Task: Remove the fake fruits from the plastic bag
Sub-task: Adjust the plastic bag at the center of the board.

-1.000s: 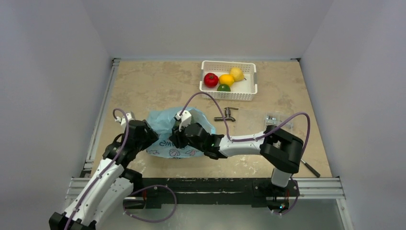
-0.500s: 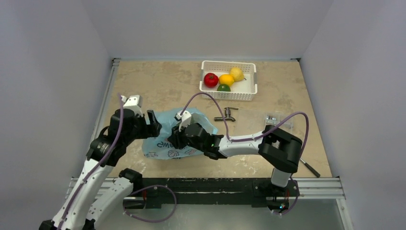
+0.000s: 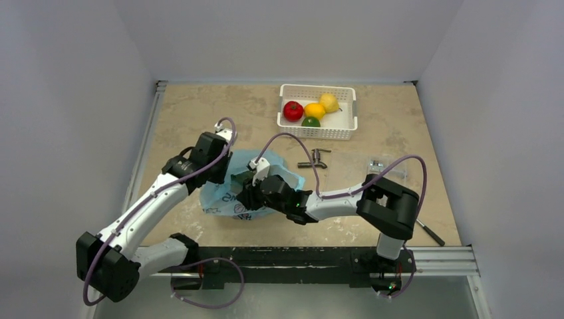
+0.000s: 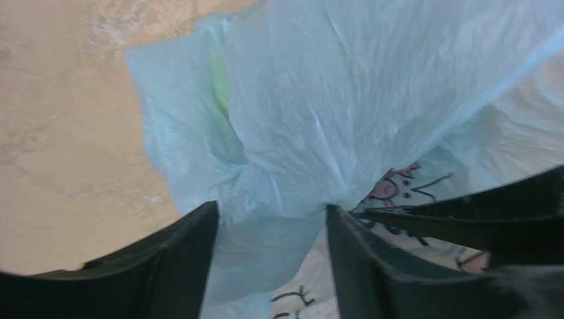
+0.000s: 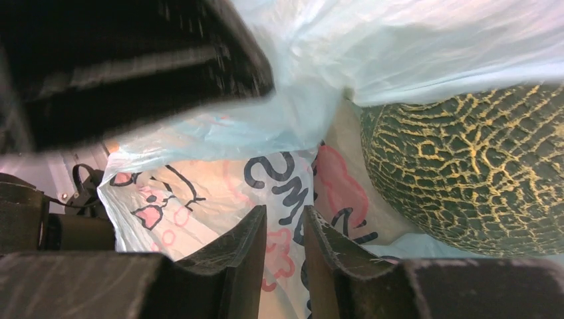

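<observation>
The bag's film hangs over the light-green fruit point(image 4: 219, 76). I should pinch the bunched fold point(image 4: 282, 222) with my left gripper and pull it back before my right gripper reaches in.
The light-blue plastic bag point(image 3: 226, 199) lies at the table's front middle. My left gripper point(image 3: 229, 174) is over its top; in the left wrist view point(image 4: 273, 212) the jaws are open around a bunched fold of the bag point(image 4: 319, 100). My right gripper point(image 3: 246, 191) is in the bag's mouth. In the right wrist view point(image 5: 286, 212) the jaws stand a narrow gap apart with nothing pinched, over the printed film point(image 5: 199, 179). The dull-green netted melon point(image 5: 465, 166) lies inside the bag, just right of them. A red apple point(image 3: 292, 110), orange point(image 3: 314, 110), yellow pear point(image 3: 329, 102) and lime point(image 3: 310, 122) are in the basket.
The white perforated basket point(image 3: 347, 126) stands at the back right. The small dark tap part point(image 3: 314, 159) lies right of the bag, and a clear flat plastic box of metal parts point(image 3: 379, 165) lies further right. A dark tool point(image 3: 432, 234) lies at the front right edge.
My left arm has left the bag's left edge, lifted, and swung right onto the top of the bag. The right gripper has stayed in the bag's mouth.
</observation>
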Action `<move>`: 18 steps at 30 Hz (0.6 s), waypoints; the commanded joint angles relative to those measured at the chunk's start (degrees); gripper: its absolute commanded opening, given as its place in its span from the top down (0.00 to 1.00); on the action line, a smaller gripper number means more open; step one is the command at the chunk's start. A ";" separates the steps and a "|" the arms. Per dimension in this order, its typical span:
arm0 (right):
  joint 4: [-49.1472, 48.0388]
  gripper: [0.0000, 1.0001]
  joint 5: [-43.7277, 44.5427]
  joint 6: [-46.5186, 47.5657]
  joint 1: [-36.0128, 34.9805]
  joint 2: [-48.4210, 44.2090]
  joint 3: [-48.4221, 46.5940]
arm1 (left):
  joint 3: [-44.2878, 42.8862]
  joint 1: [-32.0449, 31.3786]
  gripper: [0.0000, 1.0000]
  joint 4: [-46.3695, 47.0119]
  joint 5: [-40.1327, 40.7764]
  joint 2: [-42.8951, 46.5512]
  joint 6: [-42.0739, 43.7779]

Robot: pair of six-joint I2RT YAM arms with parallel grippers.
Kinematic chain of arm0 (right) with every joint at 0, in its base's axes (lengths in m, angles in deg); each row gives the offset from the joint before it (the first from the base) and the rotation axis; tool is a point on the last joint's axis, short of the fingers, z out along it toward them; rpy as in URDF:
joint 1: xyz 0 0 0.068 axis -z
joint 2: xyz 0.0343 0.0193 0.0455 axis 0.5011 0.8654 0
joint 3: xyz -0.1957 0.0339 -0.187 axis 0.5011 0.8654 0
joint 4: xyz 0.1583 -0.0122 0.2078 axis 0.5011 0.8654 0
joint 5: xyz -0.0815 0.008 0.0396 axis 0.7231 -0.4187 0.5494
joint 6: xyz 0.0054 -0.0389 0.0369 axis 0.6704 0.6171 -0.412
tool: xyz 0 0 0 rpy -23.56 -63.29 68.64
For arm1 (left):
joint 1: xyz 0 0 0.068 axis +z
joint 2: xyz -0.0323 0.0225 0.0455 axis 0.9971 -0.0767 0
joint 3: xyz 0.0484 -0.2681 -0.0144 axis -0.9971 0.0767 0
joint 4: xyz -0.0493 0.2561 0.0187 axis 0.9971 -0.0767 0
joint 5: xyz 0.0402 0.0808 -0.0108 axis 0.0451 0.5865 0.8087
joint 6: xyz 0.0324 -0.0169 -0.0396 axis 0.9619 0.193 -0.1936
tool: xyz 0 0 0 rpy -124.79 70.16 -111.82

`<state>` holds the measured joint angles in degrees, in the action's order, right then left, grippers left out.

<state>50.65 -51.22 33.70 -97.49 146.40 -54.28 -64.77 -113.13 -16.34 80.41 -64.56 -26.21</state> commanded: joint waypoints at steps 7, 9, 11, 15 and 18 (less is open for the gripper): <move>2.09 0.82 15.75 -7.98 0.89 1.26 3.49 | -4.81 -0.30 1.00 2.24 2.98 -3.39 4.16; 3.69 0.83 18.80 -9.35 2.26 0.03 4.43 | -5.69 -1.04 1.00 4.04 0.86 -1.78 4.95; 3.47 0.84 19.01 -9.60 3.83 -1.85 5.83 | -7.42 -2.58 1.00 4.67 -1.22 -1.29 7.28; 1.51 0.84 19.25 -4.30 4.31 -4.24 7.22 | -9.64 -7.22 1.00 5.39 -1.70 0.05 13.62; 0.01 0.83 16.53 -1.05 4.22 -5.29 7.61 | -5.56 -7.77 1.00 9.38 -3.45 4.65 15.53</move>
<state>54.37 -35.35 28.37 -92.73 145.00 -46.89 -71.98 -119.86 -12.47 80.08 -65.21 -16.26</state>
